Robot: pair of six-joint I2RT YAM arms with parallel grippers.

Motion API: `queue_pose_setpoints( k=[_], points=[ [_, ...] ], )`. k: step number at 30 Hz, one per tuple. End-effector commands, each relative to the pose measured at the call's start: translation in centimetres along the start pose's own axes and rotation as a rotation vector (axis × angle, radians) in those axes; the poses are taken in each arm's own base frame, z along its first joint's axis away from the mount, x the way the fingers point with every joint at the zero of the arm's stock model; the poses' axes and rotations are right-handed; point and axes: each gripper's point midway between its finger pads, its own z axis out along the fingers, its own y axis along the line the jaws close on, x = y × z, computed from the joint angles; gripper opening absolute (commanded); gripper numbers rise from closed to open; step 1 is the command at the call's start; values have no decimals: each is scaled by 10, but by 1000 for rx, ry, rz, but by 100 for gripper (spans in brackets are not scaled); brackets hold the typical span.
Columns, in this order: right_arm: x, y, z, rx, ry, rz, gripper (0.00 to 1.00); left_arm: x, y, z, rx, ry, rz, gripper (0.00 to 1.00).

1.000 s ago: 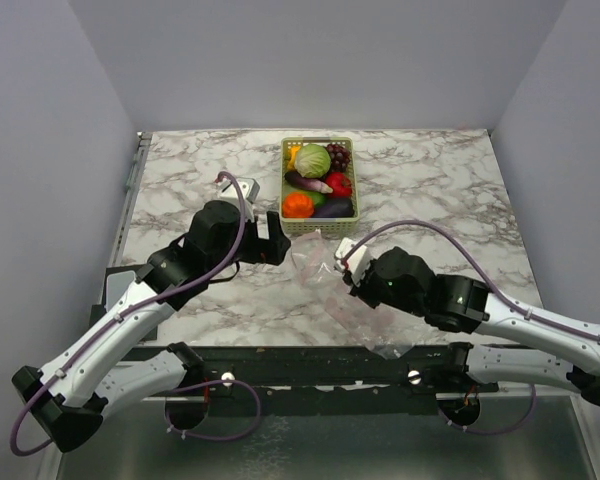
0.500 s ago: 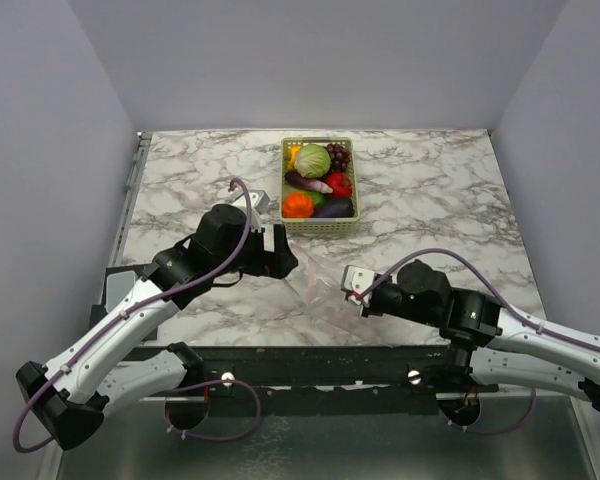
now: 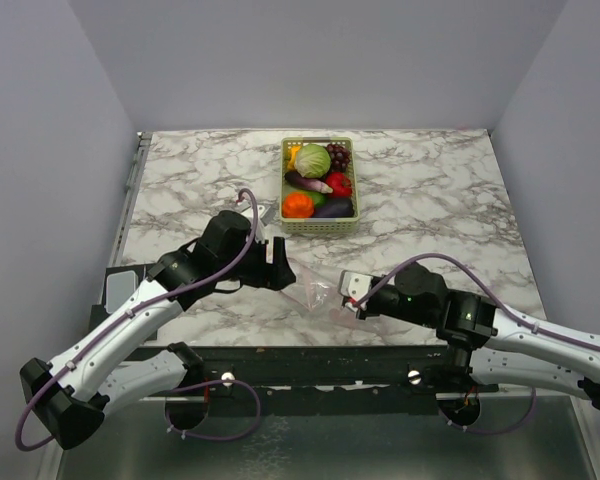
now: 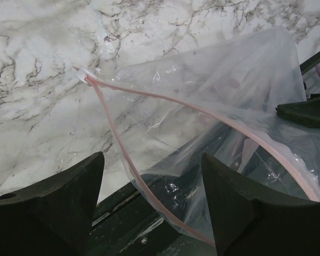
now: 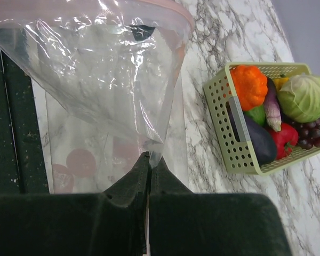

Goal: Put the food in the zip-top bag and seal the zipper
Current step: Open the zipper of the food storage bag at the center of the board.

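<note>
The robot's right gripper is pinching the bag's film below the zipper, so the left gripper should hold one edge of the bag's opening while the right gripper takes the other edge.
The clear zip-top bag is held up open at the table's near edge, between my two grippers. My right gripper is shut on a fold of the bag's film, and the bag hangs open in front of it. My left gripper is open, its fingers wide apart on either side of the bag's mouth. The pinkish zipper runs between them without being held. The food is in the basket: a cabbage, an orange piece, an eggplant, a red pepper and grapes.
The yellow-green mesh basket stands at the table's middle back, beyond the bag; it also shows in the right wrist view. The dark frame along the table's near edge lies just under the bag.
My right gripper pulled the bag toward the near edge and the bag settled lower. My left gripper moved right and nearer, up to the bag's mouth.
</note>
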Motion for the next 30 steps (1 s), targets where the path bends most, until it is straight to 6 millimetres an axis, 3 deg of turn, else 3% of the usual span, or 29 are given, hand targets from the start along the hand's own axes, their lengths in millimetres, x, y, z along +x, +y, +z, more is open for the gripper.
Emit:
queue_pose_setpoints(
  k=[1,9,17,24,27,30],
  points=[
    [-1,-4,2,36,-14,-18,1,16,-2,0,35,55,-19,75],
    [3,-4,4,51,-1,-21,1,30,-4,2,60,94,-68,73],
    [9,-3,7,63,18,-22,1,38,-5,5,81,119,-100,43],
    [8,-5,5,75,29,6,1,35,2,7,52,99,-90,3],
    [6,-6,3,77,36,43,2,31,8,7,16,75,-81,0],
    [3,-6,1,74,31,74,12,26,12,6,-8,55,-65,0]
  ],
)
